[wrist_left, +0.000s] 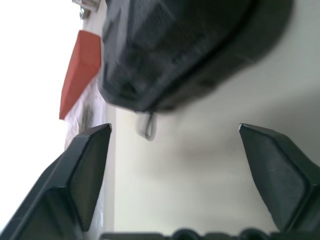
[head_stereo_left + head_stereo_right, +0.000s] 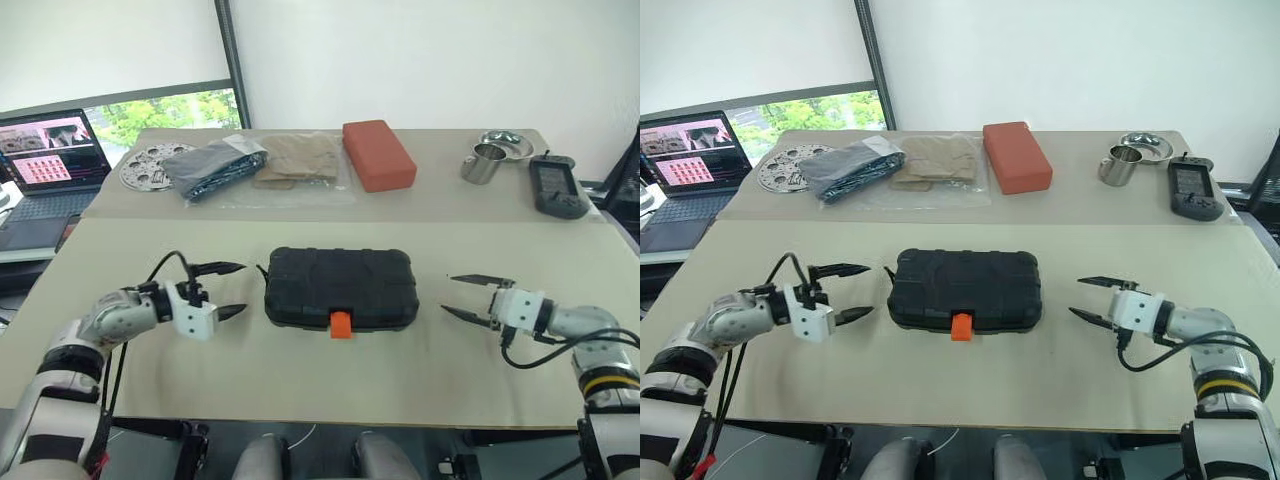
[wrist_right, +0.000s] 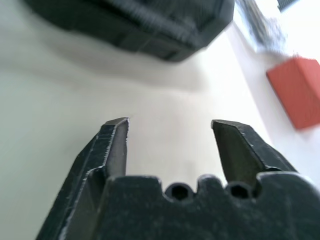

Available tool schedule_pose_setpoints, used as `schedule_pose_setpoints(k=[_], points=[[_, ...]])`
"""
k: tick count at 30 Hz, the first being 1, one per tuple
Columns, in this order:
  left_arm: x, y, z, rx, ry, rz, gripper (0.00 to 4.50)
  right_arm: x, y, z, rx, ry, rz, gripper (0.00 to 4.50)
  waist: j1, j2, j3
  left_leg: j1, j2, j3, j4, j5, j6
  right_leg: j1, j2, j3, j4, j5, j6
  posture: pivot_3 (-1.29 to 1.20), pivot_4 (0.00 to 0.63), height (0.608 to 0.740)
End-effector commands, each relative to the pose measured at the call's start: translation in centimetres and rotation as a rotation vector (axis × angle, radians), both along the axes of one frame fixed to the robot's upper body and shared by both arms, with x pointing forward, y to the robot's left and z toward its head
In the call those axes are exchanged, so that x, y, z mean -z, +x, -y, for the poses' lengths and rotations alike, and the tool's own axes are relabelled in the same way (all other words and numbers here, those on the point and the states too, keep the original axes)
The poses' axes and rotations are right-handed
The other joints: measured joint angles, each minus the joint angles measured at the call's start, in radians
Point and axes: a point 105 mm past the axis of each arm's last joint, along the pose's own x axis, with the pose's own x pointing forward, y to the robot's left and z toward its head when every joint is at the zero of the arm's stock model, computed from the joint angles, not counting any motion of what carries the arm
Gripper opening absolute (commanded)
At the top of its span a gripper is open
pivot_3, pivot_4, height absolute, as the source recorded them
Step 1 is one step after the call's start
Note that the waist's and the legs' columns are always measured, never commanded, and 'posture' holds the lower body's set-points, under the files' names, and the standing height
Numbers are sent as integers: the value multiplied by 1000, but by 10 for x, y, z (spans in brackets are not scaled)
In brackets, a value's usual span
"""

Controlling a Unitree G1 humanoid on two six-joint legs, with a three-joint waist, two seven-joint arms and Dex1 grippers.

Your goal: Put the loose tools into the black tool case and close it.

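The orange latch (image 2: 341, 325) is sticking out from the front edge of the closed case, so my left gripper should keep the case's end (image 2: 288, 287) steady while my right gripper pushes the latch shut.
The black tool case (image 2: 340, 287) lies closed in the middle of the near table, its ribbed lid up and its small orange latch (image 2: 341, 323) at the front edge. No loose tools are visible. My left gripper (image 2: 226, 290) is open just left of the case, apart from it, fingers pointing toward it. To the right of the case my right gripper (image 2: 462, 297) is open too, with a gap between it and the case. Both hold nothing. The case's end (image 1: 190, 50) fills the far part of the left wrist view, and its corner (image 3: 150, 25) appears in the right wrist view.
On the back table are a red block (image 2: 378, 153), a steel cup (image 2: 484, 163) by a metal dish, a black handheld device (image 2: 557, 186), folded dark and tan cloths (image 2: 260, 165) and a round perforated plate (image 2: 147, 165). A laptop (image 2: 45, 160) stands at far left.
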Motion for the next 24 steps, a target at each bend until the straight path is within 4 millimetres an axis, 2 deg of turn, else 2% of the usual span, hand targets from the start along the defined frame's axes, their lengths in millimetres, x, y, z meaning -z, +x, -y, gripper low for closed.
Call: schedule_pose_setpoints(k=[1, 5, 8, 10, 11, 14, 16, 19, 21, 24], points=[[-24, 16, -7, -94, -126, 52, 4166, -10, -9, -7, -28, 118, -22, 3106, 3, 0, 0, 1, 0, 2, 0, 0, 0, 0, 0, 0, 1, 0, 0, 0, 150, 740], [-42, 38, 1, -181, -345, -9, 4166, -14, -33, -28, -40, 312, -210, 3106, 15, 1, -1, -1, 1, 4, 0, 0, 0, 0, -1, -1, 1, 0, 0, 0, 150, 740], [-59, 54, 18, -186, -529, -94, 4166, -16, -57, -54, -99, 373, -397, 3106, 21, 4, -1, -3, 2, 5, 1, 0, 0, -2, -2, -3, 2, 0, 0, 0, 150, 740], [-71, 63, 34, -168, -649, -181, 4166, -14, -73, -70, -124, 381, -521, 3106, 23, 2, -1, -7, 2, 5, 4, 0, 0, -4, 0, -4, 4, 0, 1, 0, 150, 740], [-82, 69, 50, -136, -732, -249, 4166, -11, -81, -81, -149, 369, -596, 3106, 22, 2, -2, -9, 2, 5, 5, 0, 0, -4, 2, -4, 3, 0, 1, 0, 150, 740], [-99, 66, 91, -3, -810, -436, 4166, -11, -87, -100, -181, 388, -703, 3106, 22, 0, -2, -12, 1, 3, 6, 0, 0, -4, 5, -4, 2, -1, 1, 0, 150, 740], [-88, 47, 115, 110, -704, -611, 4166, -13, -87, -108, -189, 409, -738, 3106, 16, 1, -2, -12, 1, 2, 8, 0, 0, -5, 7, -4, 2, -1, 2, 0, 150, 740], [-72, 25, 136, 202, -570, -787, 4166, -12, -81, -119, -192, 414, -736, 3106, 6, 1, -2, -12, 0, 1, 7, 0, 0, -4, 7, -3, 1, -1, 2, 0, 150, 740], [-58, 18, 141, 208, -485, -842, 4166, -16, -62, -119, -132, 468, -681, 3106, 3, 0, -2, -11, 1, 0, 7, 0, 0, -5, 9, -3, 1, -1, 2, 0, 150, 740], [-38, 19, 137, 169, -404, -888, 4166, -30, -11, -102, 49, 543, -465, 3106, 3, 0, -1, -11, 0, -2, 9, 0, 0, -5, 9, -2, 1, -3, 5, 0, 150, 740]])
